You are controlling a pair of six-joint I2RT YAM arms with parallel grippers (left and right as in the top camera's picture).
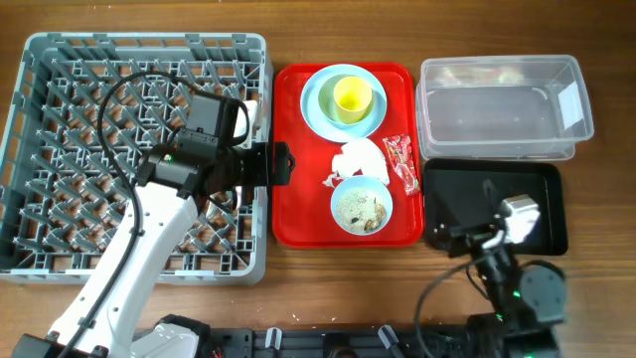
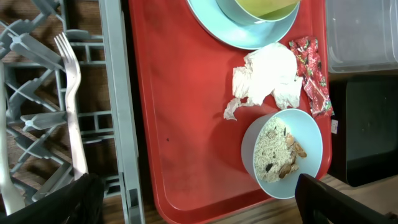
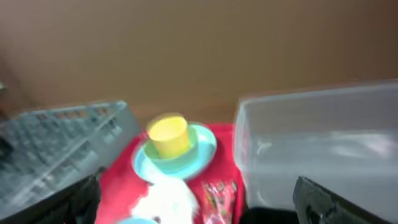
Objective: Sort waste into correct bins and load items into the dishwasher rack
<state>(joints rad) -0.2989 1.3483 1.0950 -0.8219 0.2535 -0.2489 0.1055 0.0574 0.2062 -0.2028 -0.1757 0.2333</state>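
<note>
The blue bowl has beige food scraps (image 1: 360,210) in it, so my right gripper should grab it by its rim (image 1: 334,210) and bring it over the black tray before loading it.
The grey dishwasher rack (image 1: 60,60) is on the left, and a white fork (image 2: 69,93) lies in it. The red tray holds a blue plate (image 1: 316,107) with a yellow cup (image 1: 352,98), a white napkin (image 1: 358,159), a red wrapper (image 1: 401,162) and a blue bowl (image 1: 360,207) of beige food scraps (image 2: 278,149). My left gripper (image 1: 281,164) is open and empty over the rack's right edge and the tray's left side; it also shows in the left wrist view (image 2: 199,208). My right gripper (image 1: 465,214) is open and empty above the black tray (image 1: 542,184). The clear tub (image 1: 502,104) is behind it. I cannot make out the spoon.
The red serving tray (image 1: 298,199) lies between the rack and the bins. The left arm stretches over the rack's lower half. The right wrist view is blurred and shows the cup (image 3: 168,135), the plate (image 3: 202,152) and the tub (image 3: 317,143) ahead of the right gripper (image 3: 199,208).
</note>
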